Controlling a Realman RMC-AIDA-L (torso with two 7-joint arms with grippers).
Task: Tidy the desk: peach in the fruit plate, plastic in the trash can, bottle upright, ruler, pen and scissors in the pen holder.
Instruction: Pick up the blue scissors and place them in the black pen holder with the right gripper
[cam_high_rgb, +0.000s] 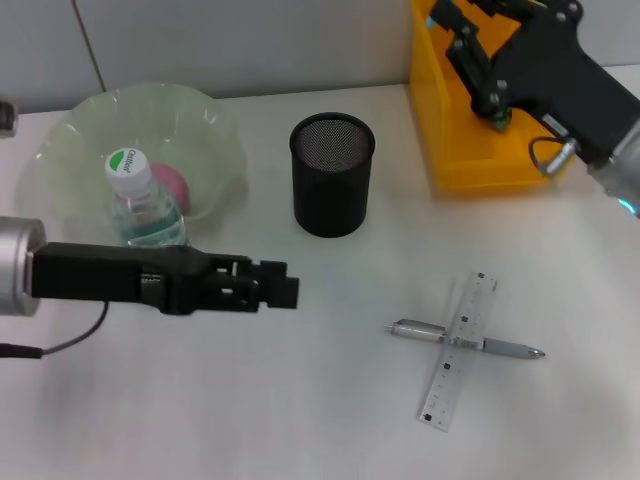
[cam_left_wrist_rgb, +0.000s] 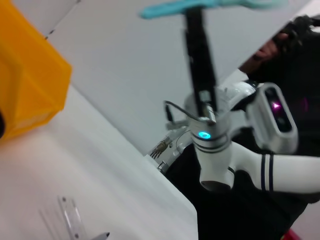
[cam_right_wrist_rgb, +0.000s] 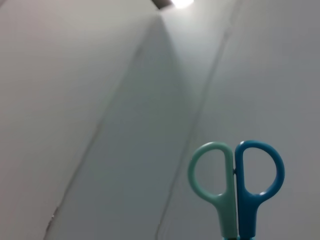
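I should keep moving my right gripper toward the pen holder's opening (cam_high_rgb: 332, 142), since the scissors' handles (cam_right_wrist_rgb: 237, 187) point up and that opening is clear, and then let the scissors go inside.
The peach (cam_high_rgb: 170, 183) lies in the fruit plate (cam_high_rgb: 70, 130), and the bottle (cam_high_rgb: 145, 205) stands upright at the plate's front rim. On the desk (cam_high_rgb: 300, 400) the ruler (cam_high_rgb: 460, 350) lies across the pen (cam_high_rgb: 505, 347). The pen holder (cam_high_rgb: 332, 175) stands mid-desk. My left gripper (cam_high_rgb: 272, 285) hovers low, in front of the bottle and left of the pen. High over the trash can (cam_high_rgb: 470, 150), my right gripper (cam_high_rgb: 450, 20) is shut on the scissors (cam_right_wrist_rgb: 235, 185) (cam_left_wrist_rgb: 210, 6), handles pointing up. The plastic is out of view.
In the left wrist view the trash can (cam_left_wrist_rgb: 30, 90) sits at one side, the ruler (cam_left_wrist_rgb: 70, 222) lies near the desk's edge, and my right arm (cam_left_wrist_rgb: 215, 145) rises past that edge. A wall runs behind the desk.
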